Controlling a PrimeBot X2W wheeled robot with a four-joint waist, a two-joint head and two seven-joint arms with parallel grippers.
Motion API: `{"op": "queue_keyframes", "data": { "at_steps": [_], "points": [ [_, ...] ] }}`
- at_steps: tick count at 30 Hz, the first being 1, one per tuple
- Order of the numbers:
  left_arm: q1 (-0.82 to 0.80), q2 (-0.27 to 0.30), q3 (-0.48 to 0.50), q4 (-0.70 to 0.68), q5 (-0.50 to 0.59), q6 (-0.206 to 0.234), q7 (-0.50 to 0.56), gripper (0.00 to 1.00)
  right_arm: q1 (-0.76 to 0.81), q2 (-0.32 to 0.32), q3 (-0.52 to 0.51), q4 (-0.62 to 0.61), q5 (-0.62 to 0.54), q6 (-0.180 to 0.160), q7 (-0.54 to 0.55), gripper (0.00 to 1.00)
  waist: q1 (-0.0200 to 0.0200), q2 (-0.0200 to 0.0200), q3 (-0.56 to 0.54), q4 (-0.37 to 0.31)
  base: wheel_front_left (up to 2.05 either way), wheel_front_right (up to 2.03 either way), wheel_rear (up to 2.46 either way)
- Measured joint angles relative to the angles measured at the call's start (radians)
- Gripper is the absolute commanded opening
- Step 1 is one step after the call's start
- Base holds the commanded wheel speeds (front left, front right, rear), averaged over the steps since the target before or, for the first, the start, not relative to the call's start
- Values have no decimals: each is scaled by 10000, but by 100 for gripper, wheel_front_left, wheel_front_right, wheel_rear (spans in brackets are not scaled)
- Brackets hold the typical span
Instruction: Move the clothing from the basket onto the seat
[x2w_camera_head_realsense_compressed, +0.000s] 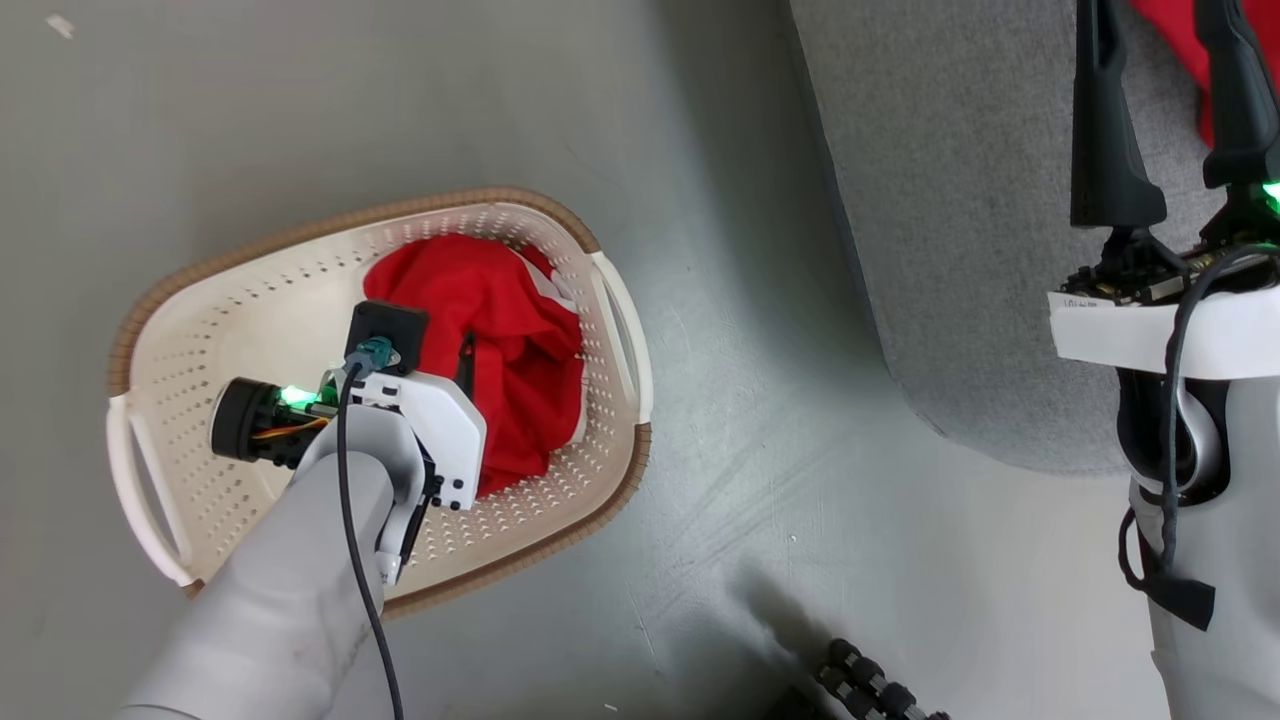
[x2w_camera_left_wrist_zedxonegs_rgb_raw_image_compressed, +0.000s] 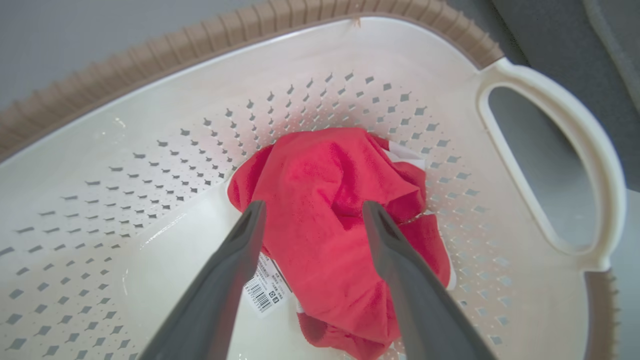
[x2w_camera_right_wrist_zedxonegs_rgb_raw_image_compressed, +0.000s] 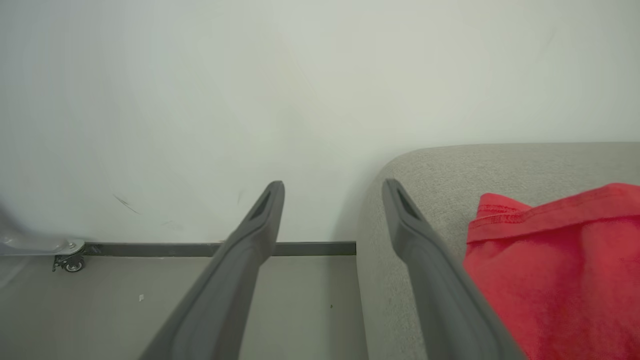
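My gripper will leave the barcode sticker (x2w_camera_left_wrist_zedxonegs_rgb_raw_image_compressed: 265, 288) behind when it lifts the clothing, because the sticker lies flat against the basket's bottom and runs under the clothing's edge (x2w_camera_left_wrist_zedxonegs_rgb_raw_image_compressed: 280, 273).
The basket (x2w_camera_head_realsense_compressed: 250, 300) stands on the floor, with a crumpled piece of red clothing (x2w_camera_head_realsense_compressed: 500, 330) in its right half. My left arm (x2w_camera_head_realsense_compressed: 400, 420) reaches down into it. In the left wrist view my left gripper (x2w_camera_left_wrist_zedxonegs_rgb_raw_image_compressed: 314, 207) is open, its two fingertips just above the clothing (x2w_camera_left_wrist_zedxonegs_rgb_raw_image_compressed: 325, 170), one on either side of a fold. My right gripper (x2w_camera_head_realsense_compressed: 1165, 20) is open and empty above the corner of the grey seat (x2w_camera_head_realsense_compressed: 950, 250). A second red garment (x2w_camera_head_realsense_compressed: 1195, 70) lies on the seat, to the right of the right gripper (x2w_camera_right_wrist_zedxonegs_rgb_raw_image_compressed: 333, 185) in the right wrist view.
A barcode sticker (x2w_camera_left_wrist_zedxonegs_rgb_raw_image_compressed: 267, 290) lies on the basket's bottom beside the clothing. Grey floor separates basket and seat. A black ribbed part (x2w_camera_head_realsense_compressed: 870, 690) sticks out at the bottom edge. Beyond the seat (x2w_camera_right_wrist_zedxonegs_rgb_raw_image_compressed: 500, 165) are a pale wall and a small caster wheel (x2w_camera_right_wrist_zedxonegs_rgb_raw_image_compressed: 72, 262).
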Motion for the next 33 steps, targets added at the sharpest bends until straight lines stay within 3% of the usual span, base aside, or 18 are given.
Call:
{"op": "queue_keyframes", "data": {
  "at_steps": [28,29,30,33],
  "points": [
    [-816,368,251,1546,105,178,-412,100,-1079,2,286,368,617,0,-38,100,0,0,1330,-871,0,0,0],
    [-816,334,230,1593,105,174,-412,79,-1107,2,286,401,617,0,-44,100,0,0,1334,-871,0,0,0],
    [-816,301,209,1634,107,163,-416,45,-1144,2,290,422,619,0,-44,100,0,0,1332,-870,0,0,0],
    [-816,251,144,1689,109,44,-454,6,-1221,2,290,449,669,0,-44,100,0,0,1311,-859,0,0,0]
  ]
}}
